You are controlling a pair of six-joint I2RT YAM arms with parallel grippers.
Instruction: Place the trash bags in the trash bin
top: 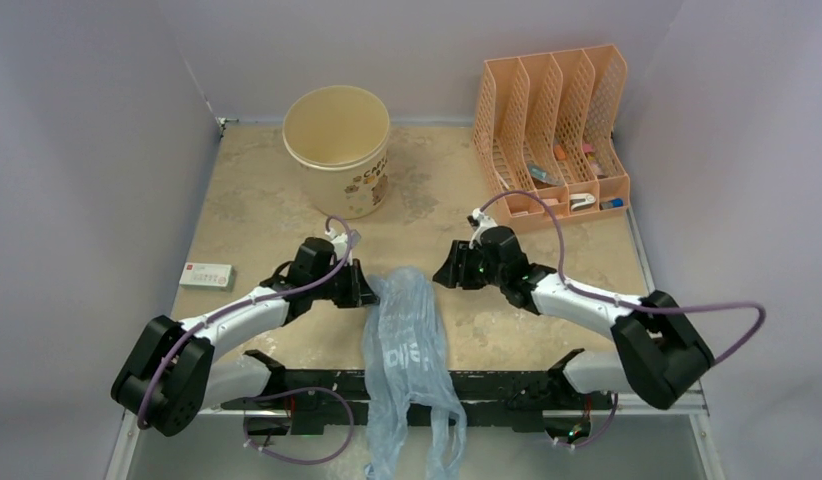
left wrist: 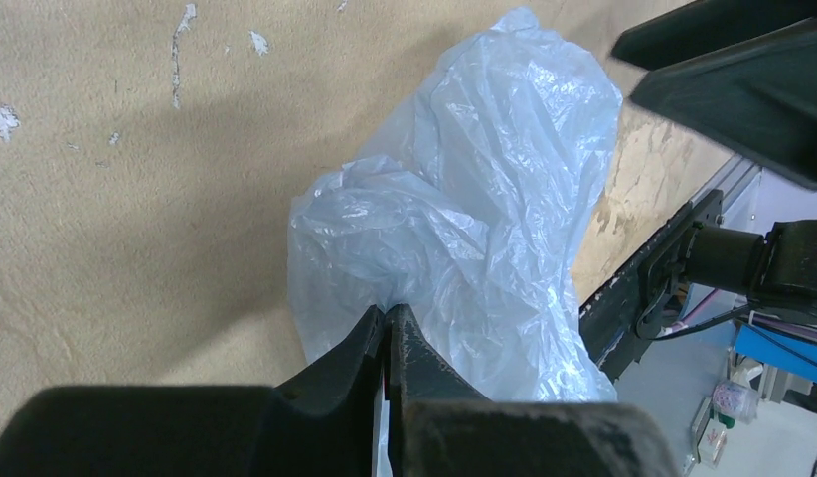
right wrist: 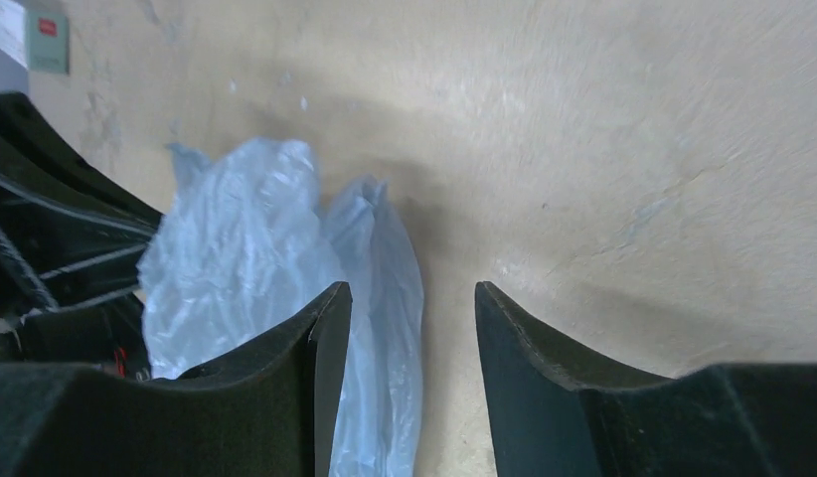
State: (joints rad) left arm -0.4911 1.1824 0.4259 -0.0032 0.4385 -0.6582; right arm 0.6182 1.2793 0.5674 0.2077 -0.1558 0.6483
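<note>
The trash bag (top: 407, 350) is gathered at its top in loose folds (top: 401, 286), so it will open out wide and flat when I pull its edges apart.
The trash bag (top: 407, 335), thin, crinkly and pale blue, lies between my two arms and trails over the table's near edge. My left gripper (top: 369, 290) is at its upper left edge. In the left wrist view the jaws (left wrist: 387, 314) are pinched together on a fold of the bag (left wrist: 464, 199). My right gripper (top: 443, 272) is just right of the bag's top, open; its fingers (right wrist: 409, 293) straddle the bag's right edge (right wrist: 385, 328) without touching. The cream trash bin (top: 337, 150) stands upright and empty at the back, beyond the left gripper.
An orange mesh file organizer (top: 552, 130) holding small items stands at the back right. A small white box with a red label (top: 207, 275) lies at the table's left edge. A black rail (top: 507, 385) runs along the near edge. Walls close in on both sides.
</note>
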